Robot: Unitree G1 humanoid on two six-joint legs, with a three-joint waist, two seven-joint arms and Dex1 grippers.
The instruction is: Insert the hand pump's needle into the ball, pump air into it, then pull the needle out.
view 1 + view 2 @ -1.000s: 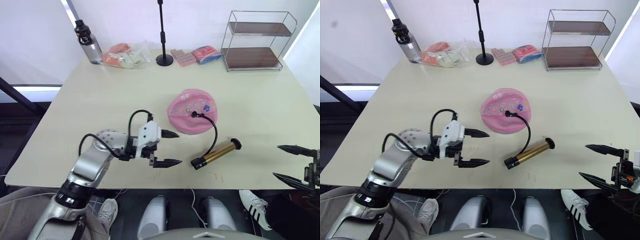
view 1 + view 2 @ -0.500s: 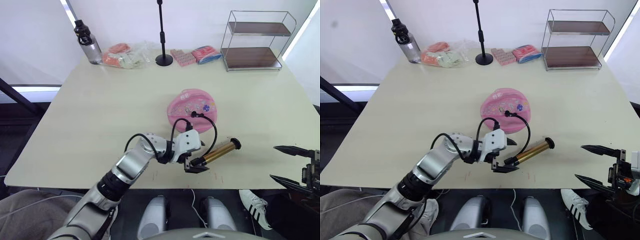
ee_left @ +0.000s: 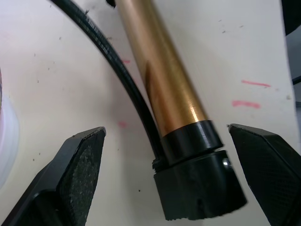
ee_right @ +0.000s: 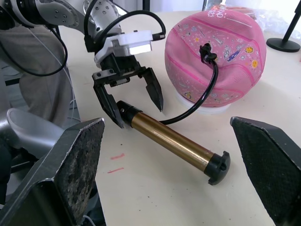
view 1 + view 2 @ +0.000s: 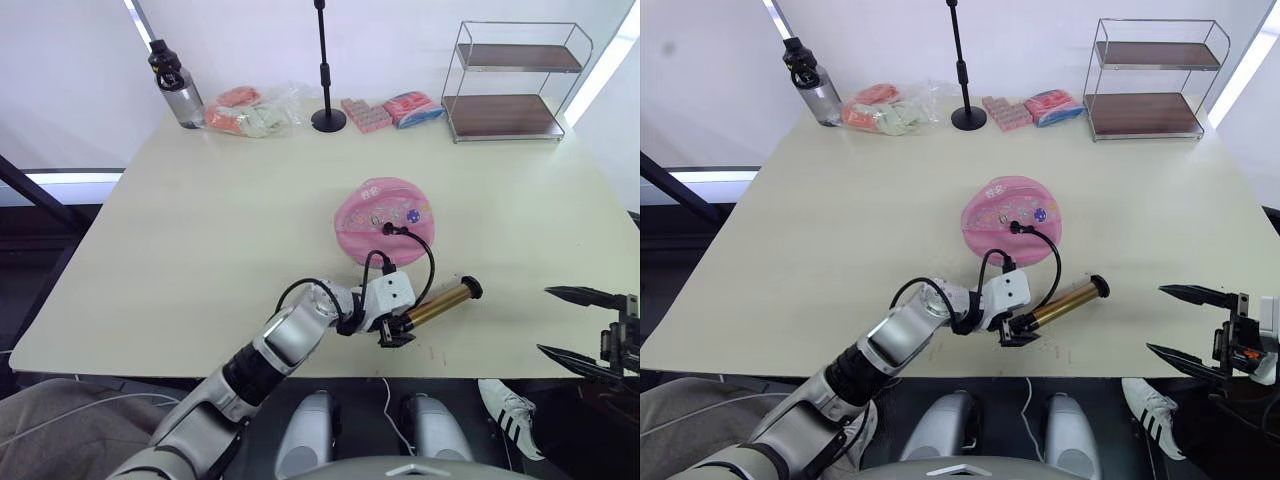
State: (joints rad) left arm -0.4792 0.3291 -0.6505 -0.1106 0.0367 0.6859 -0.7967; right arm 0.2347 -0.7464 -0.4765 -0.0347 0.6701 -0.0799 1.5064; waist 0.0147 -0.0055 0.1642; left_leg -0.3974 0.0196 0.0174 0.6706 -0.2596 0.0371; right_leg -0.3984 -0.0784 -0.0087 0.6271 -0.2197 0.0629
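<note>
The black hose forms a loose arc (image 5: 431, 262), so the pink ball (image 5: 384, 215) will stay where it is and the hose will bend when the robot lifts the hand pump.
The pink ball (image 5: 385, 218) rests mid-table, soft and dented. The black hose (image 5: 428, 262) arcs from its valve down to the hand pump (image 5: 445, 301), which lies on the table. The needle is hidden where the hose end meets the ball. My left gripper (image 5: 398, 330) is open, with its fingers (image 3: 80, 174) straddling the pump's black end cap (image 3: 197, 188) without clamping it. My right gripper (image 5: 545, 320) hangs open over the table's near right part, well apart from the pump. The right wrist view shows the left gripper (image 4: 134, 101) over the pump's end.
Along the far edge stand a water bottle (image 5: 176, 88), plastic bags of soft items (image 5: 255, 110), a black pole stand (image 5: 327, 108), pink packets (image 5: 392, 110) and a wire two-tier shelf (image 5: 515, 85). Red marks (image 3: 249, 94) dot the table near the pump.
My left gripper has travelled right from beside the ball to the pump's near end, and its fingers now straddle the end cap. The right gripper has barely shifted.
</note>
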